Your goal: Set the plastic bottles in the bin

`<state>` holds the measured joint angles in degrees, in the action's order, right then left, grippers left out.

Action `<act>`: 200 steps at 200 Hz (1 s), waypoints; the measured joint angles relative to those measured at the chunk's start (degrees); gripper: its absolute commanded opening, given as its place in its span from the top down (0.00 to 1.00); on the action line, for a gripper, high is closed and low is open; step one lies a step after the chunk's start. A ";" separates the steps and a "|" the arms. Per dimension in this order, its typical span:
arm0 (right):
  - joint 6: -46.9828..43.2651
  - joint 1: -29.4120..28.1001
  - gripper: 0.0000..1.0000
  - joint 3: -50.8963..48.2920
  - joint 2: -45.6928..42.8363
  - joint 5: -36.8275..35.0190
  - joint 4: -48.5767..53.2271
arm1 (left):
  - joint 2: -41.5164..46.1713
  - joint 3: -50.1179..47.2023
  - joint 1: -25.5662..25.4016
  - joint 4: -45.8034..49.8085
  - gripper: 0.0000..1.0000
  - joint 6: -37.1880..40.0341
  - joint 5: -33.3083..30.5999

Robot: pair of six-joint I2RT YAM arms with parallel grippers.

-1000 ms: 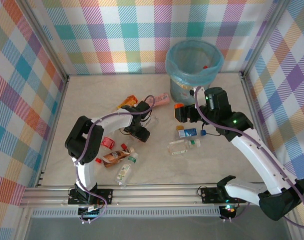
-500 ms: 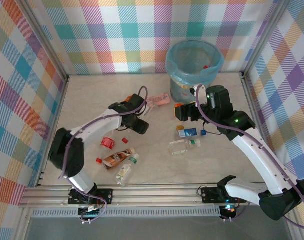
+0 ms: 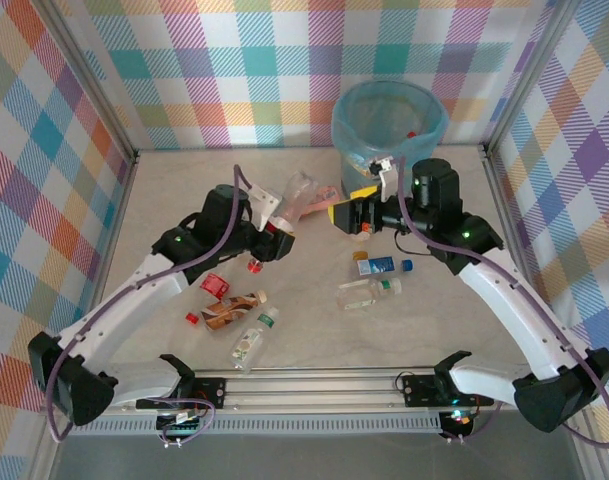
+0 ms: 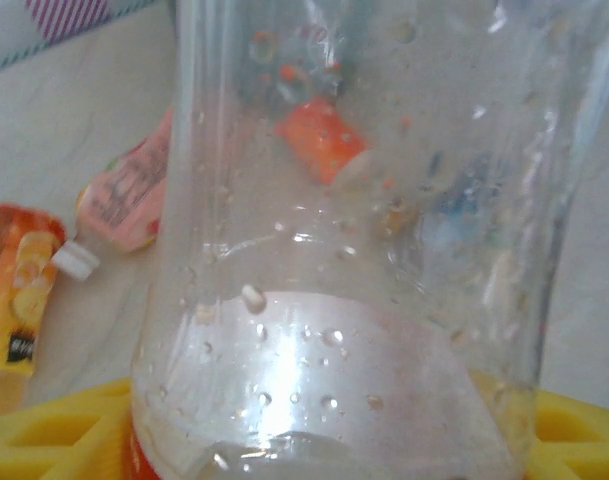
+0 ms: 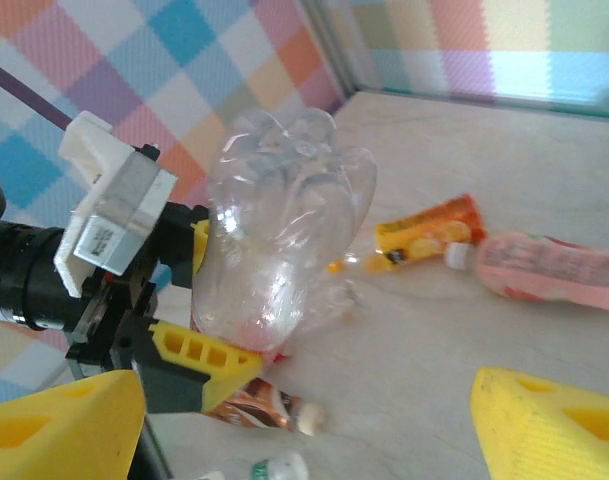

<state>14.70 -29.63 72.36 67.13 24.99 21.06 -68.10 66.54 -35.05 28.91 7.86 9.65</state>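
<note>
My left gripper is holding the clear bottle away from the bin (image 3: 389, 112) next to my right gripper, so next my right gripper grabs the bottle's loose end (image 3: 302, 184) first.
My left gripper (image 3: 282, 228) is shut on the lower part of a clear plastic bottle (image 3: 299, 195), held up off the table and tilted toward the right arm. In the left wrist view that bottle (image 4: 364, 250) stands between my yellow fingers (image 4: 44, 430). My right gripper (image 3: 346, 215) is open and faces the bottle from the right, a short gap away. In the right wrist view the bottle (image 5: 284, 230) sits in the left gripper (image 5: 209, 300), ahead of my open right gripper (image 5: 304, 430). The blue-lined bin (image 3: 389, 125) stands behind the right gripper.
More bottles lie on the table: a pink one (image 5: 554, 268) and an orange one (image 5: 429, 230) beyond the held bottle, a blue-labelled one (image 3: 376, 265), a clear green-capped one (image 3: 367, 292), and red (image 3: 216, 285), brown (image 3: 232, 310) and green-labelled (image 3: 252, 338) ones near the left arm.
The left arm closed on the clear bottle, lifted it off the table and swung it up toward the right. The right gripper turned left to face it and opened slightly.
</note>
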 measured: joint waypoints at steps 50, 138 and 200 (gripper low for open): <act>2.82 -0.50 0.12 0.61 3.61 8.28 -5.29 | 3.34 0.02 0.00 -1.05 0.34 1.70 7.37; 3.34 -3.89 0.00 3.78 5.86 9.99 -8.17 | 3.89 0.02 -0.17 -0.96 0.33 2.78 13.68; 3.37 -4.61 0.22 4.59 7.02 8.90 -8.11 | 3.87 0.02 -0.59 -0.52 0.32 3.56 13.86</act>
<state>18.06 -34.24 76.95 74.15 33.89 12.95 -64.23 66.57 -35.64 28.38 11.42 23.51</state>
